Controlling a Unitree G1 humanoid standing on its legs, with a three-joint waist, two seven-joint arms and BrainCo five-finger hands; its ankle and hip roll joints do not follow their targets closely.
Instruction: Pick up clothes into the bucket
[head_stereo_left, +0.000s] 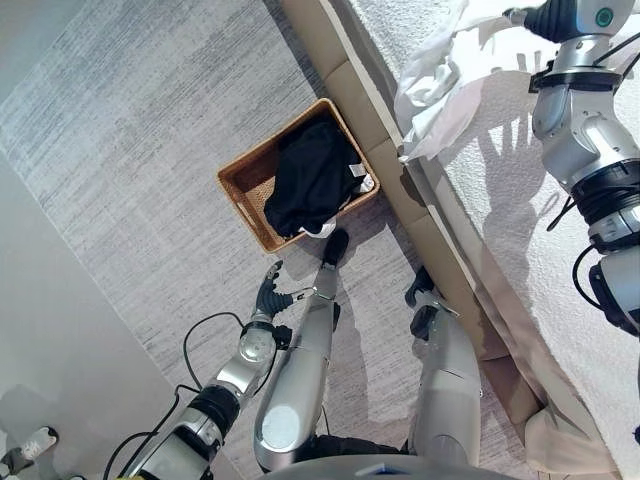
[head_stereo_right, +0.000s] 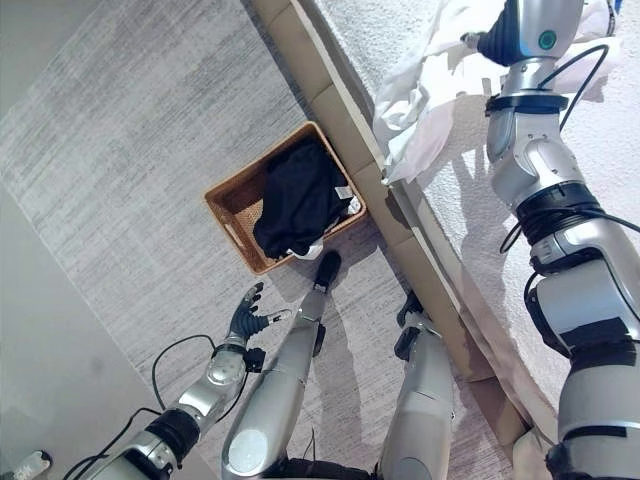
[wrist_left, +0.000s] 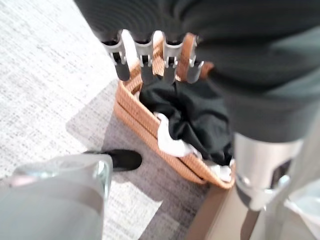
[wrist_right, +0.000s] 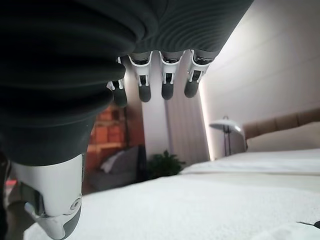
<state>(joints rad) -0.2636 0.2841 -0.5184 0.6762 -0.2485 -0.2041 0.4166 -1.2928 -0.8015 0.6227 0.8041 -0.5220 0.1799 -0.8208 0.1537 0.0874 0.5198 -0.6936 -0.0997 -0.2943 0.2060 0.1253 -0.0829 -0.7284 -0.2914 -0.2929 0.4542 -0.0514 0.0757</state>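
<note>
My gripper will make the garment (head_stereo_left: 438, 88) bunch up with a loose end hanging when I carry it, because the white garment's limp edge (head_stereo_left: 422, 142) droops over the bed's side.
A woven brown basket (head_stereo_left: 243, 190) stands on the grey carpet beside the bed, with a black garment (head_stereo_left: 312, 175) heaped in it and a bit of white cloth (wrist_left: 172, 142) at its near rim. A white garment (head_stereo_left: 440, 80) lies crumpled on the bed's edge and hangs a little over the side. My right hand (head_stereo_right: 497, 42) is raised over the bed just beyond that garment, its fingers (wrist_right: 167, 80) straight and holding nothing. My left hand (head_stereo_left: 270, 293) hovers low above the carpet, short of the basket, with open, spread fingers (wrist_left: 150, 60).
The bed with its white textured cover (head_stereo_left: 520, 200) fills the right side, and its beige frame (head_stereo_left: 395, 170) runs diagonally right beside the basket. Smooth pale floor (head_stereo_left: 50, 330) borders the carpet on the left. Beige fabric (head_stereo_left: 570, 440) hangs at the bed's near corner.
</note>
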